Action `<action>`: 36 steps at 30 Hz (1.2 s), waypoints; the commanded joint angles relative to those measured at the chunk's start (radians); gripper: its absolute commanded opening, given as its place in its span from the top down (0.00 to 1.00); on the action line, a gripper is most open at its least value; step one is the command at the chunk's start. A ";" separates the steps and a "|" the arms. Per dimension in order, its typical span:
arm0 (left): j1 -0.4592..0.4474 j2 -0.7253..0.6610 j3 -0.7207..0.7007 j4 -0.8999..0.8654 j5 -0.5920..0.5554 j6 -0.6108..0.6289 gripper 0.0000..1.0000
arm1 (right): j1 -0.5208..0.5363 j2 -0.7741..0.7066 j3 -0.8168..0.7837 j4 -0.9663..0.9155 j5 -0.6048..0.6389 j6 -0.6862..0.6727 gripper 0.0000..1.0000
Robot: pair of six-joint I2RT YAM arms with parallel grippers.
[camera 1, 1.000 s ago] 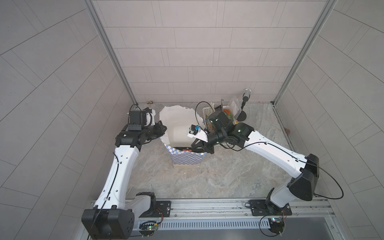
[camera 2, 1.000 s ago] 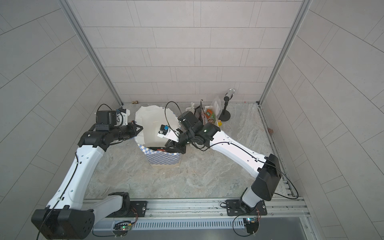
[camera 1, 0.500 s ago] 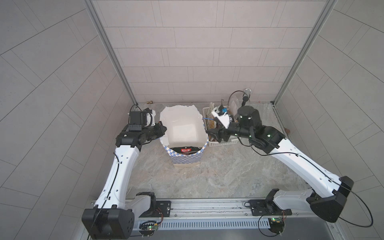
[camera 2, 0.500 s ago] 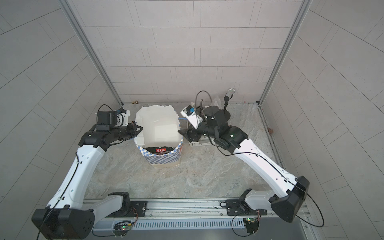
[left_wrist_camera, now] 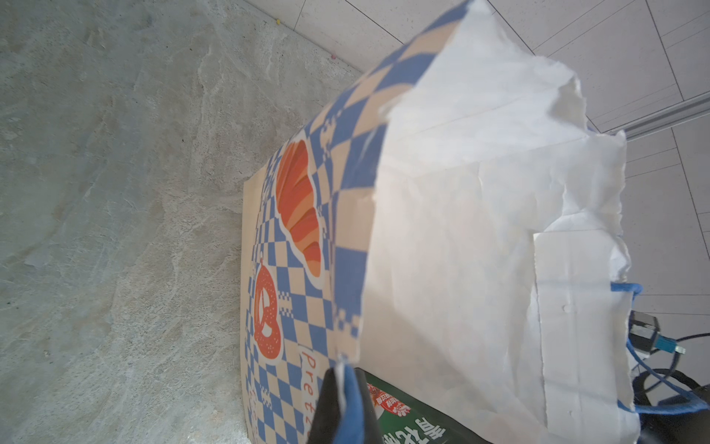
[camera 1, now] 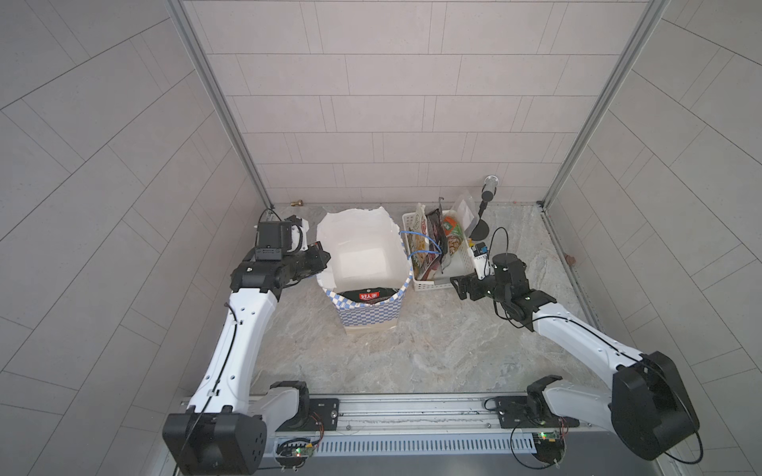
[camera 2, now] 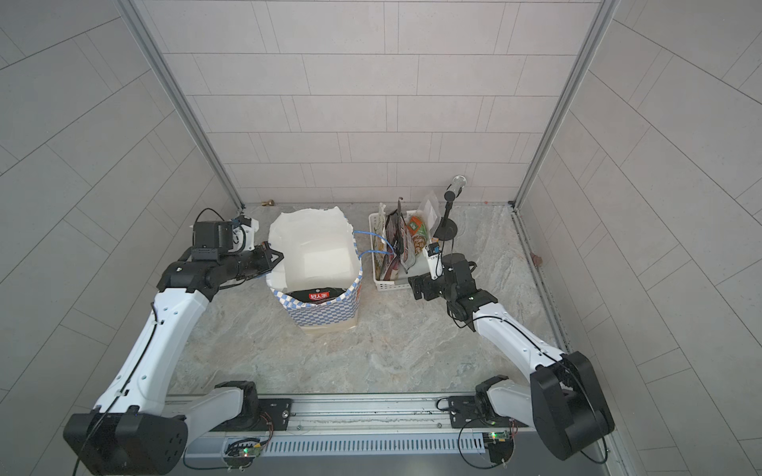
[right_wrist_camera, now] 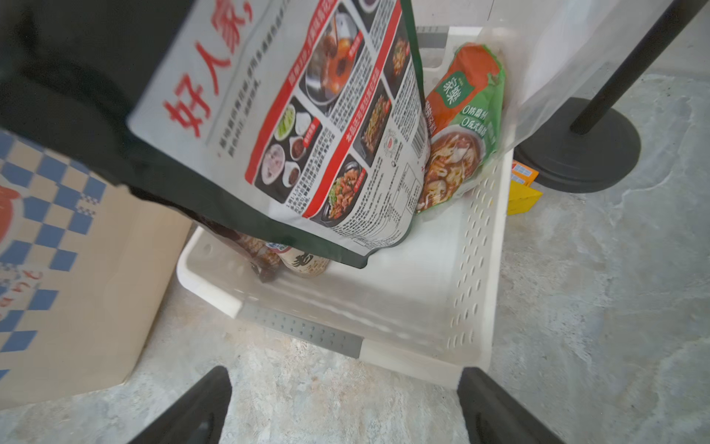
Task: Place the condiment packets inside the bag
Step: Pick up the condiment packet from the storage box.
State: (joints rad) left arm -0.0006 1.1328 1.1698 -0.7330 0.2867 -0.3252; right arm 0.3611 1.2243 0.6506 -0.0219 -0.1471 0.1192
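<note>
I expect the packets (camera 1: 419,242) beside the white-backed black packet (camera 1: 437,231) to fall over across the basket when I lift it out, since they stand on edge, crowded against it.
The blue-and-white checked bag (camera 1: 368,316) (camera 2: 325,315) stands open at mid-table, white inside. A black condiment packet (camera 1: 368,295) (camera 2: 318,295) (left_wrist_camera: 407,419) with a red label lies in it against the near wall. My left gripper (camera 1: 323,257) (camera 2: 276,255) (left_wrist_camera: 345,399) is shut on the bag's left rim. More condiment packets (camera 1: 433,243) (camera 2: 398,243) stand in the white basket (camera 1: 437,285) (right_wrist_camera: 384,346), among them a black one with a white back (right_wrist_camera: 307,134) and a green-and-orange one (right_wrist_camera: 465,123). My right gripper (camera 1: 459,286) (camera 2: 418,286) (right_wrist_camera: 345,384) hangs open and empty just in front of the basket's near end.
A black stand on a round base (camera 1: 479,233) (right_wrist_camera: 576,153) sits just to the right of the basket. Small yellow blocks (right_wrist_camera: 522,188) lie between the basket and that base. The bag touches the basket's left side, and tiled walls close in on both sides.
My right gripper drew out of the bag's mouth, swung right to the basket's front and opened. The black packet now lies in the bag. The left arm has not moved.
</note>
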 commanded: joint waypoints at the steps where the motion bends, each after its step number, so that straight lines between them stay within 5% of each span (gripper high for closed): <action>1: -0.006 -0.006 -0.010 0.014 0.004 0.009 1.00 | 0.013 0.062 0.023 0.215 0.043 -0.063 0.05; 12: -0.006 -0.012 -0.014 0.009 -0.002 0.012 1.00 | 0.067 0.280 0.105 0.309 0.150 -0.117 0.07; 19: -0.006 -0.017 -0.017 0.004 -0.010 0.019 1.00 | 0.049 0.341 0.222 0.174 0.358 -0.036 0.27; 36: -0.006 -0.007 -0.021 0.006 -0.016 0.020 1.00 | 0.037 0.500 0.270 0.474 0.219 0.007 0.26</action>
State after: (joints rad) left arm -0.0006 1.1324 1.1629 -0.7300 0.2718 -0.3222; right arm 0.4007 1.7039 0.8970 0.3630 0.0727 0.0944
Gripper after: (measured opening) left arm 0.061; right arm 0.751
